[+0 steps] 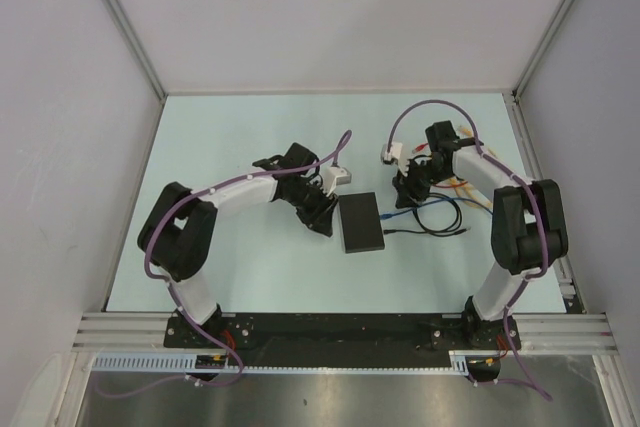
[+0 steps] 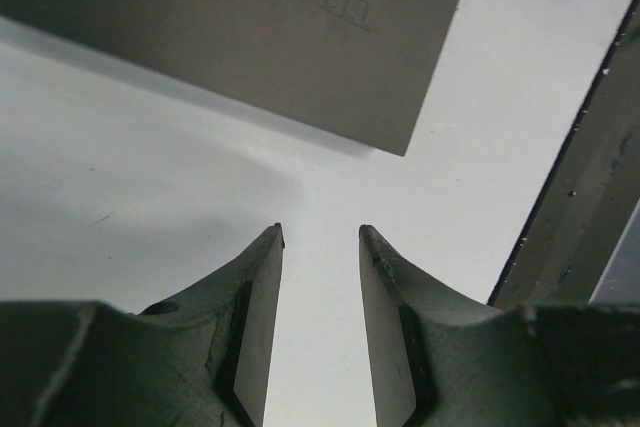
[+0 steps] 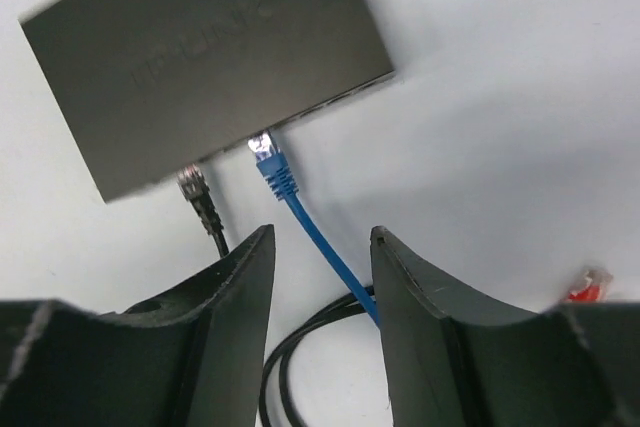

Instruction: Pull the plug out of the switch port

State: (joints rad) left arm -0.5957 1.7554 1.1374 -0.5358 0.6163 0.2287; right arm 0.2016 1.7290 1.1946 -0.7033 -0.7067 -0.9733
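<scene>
Next, I press down the switch's top [image 1: 351, 217] with my left gripper before my right gripper pulls the blue plug, because my open left gripper has the switch lying loose [image 1: 364, 231] beside it.
The switch [image 1: 360, 223] is a flat black box lying mid-table. It also shows in the right wrist view [image 3: 200, 57] and in the left wrist view [image 2: 250, 17]. A blue plug [image 3: 268, 159] and a black plug [image 3: 195, 187] meet its socket edge side by side. The blue cable [image 3: 325, 247] runs back between my right fingers. My right gripper [image 3: 320, 237] is open and empty, hovering just short of the plugs, to the switch's right [image 1: 408, 190]. My left gripper [image 2: 320, 232] is open and empty at the switch's left side [image 1: 318, 212], not touching it.
The black cable [image 1: 440, 217] lies in loops on the table right of the switch, under my right gripper [image 3: 300, 357]. A small red-orange connector [image 3: 590, 285] lies further right. A dark rail [image 2: 590, 197] crosses the right of the left wrist view.
</scene>
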